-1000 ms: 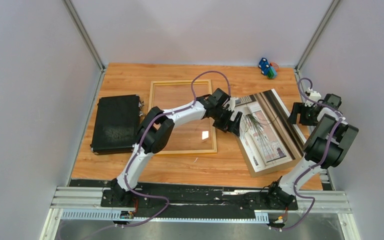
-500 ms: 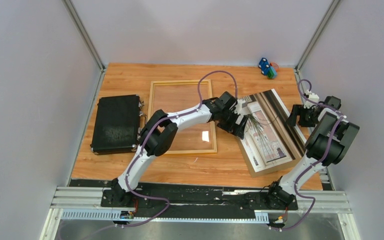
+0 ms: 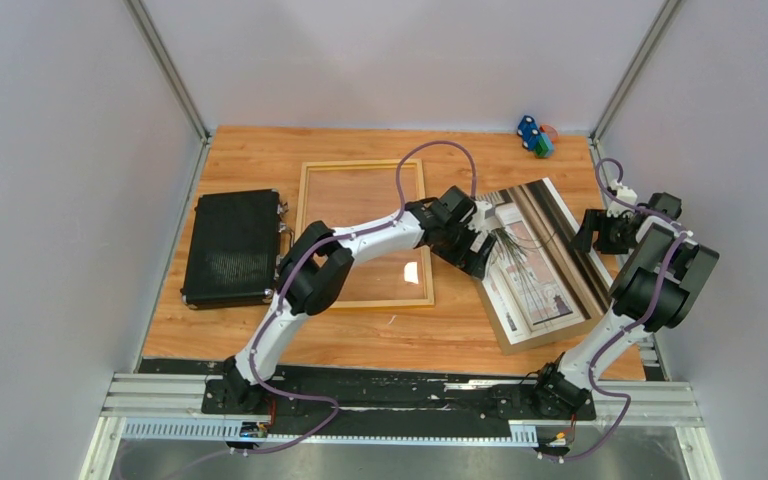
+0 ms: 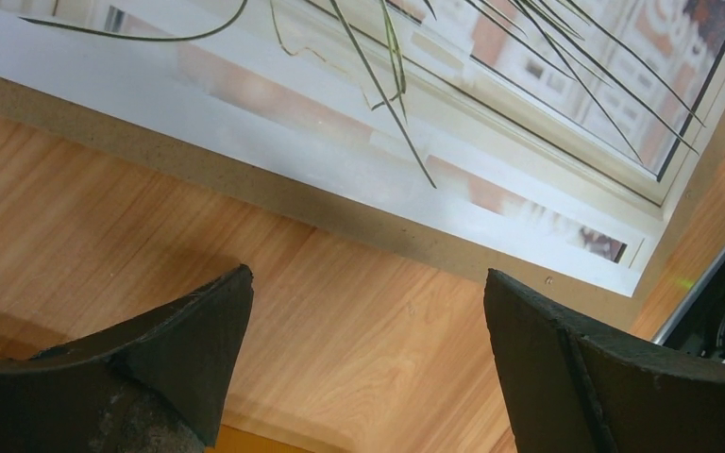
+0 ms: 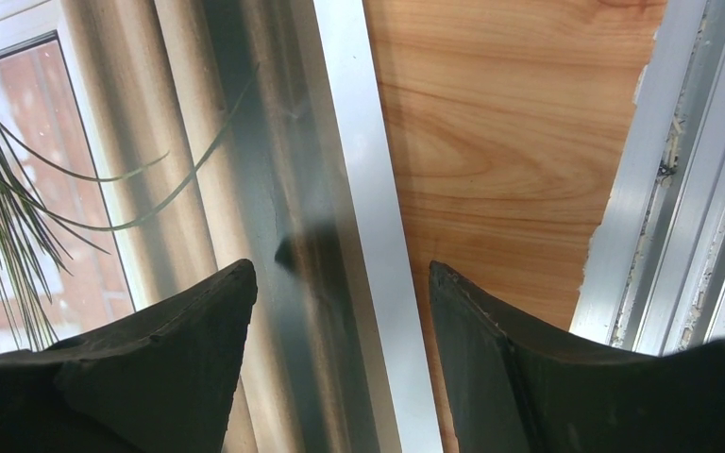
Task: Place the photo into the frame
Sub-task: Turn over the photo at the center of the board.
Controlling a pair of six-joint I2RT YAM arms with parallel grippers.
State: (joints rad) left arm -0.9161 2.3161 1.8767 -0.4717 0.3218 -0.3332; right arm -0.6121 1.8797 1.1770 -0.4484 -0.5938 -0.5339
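Note:
Next, I move my left gripper, now hovering over the gap (image 4: pixel 368 316) beside the photo, in over the photo's edge (image 4: pixel 363 193) while my right gripper pinches the opposite white edge.
The photo (image 3: pixel 538 262), a print of a potted plant by a curtained window, lies flat on a brown backing board (image 3: pixel 508 338) at the table's right. The frame (image 3: pixel 305 240), thin tan wood with a clear pane, lies flat left of it. My left gripper (image 3: pixel 473 250) is open and empty over the gap between frame and photo, its jaws over bare table beside the photo's left edge (image 4: pixel 359 179). My right gripper (image 3: pixel 592 232) is open and empty over the photo's right edge (image 5: pixel 349 170).
A black rectangular case (image 3: pixel 232 247) lies at the table's left. A small blue and green toy (image 3: pixel 534 135) sits at the back right corner. An aluminium rail (image 5: pixel 661 170) runs along the right table edge, close to my right gripper.
My left gripper has moved slightly right beside the photo's left edge. My right gripper has barely shifted.

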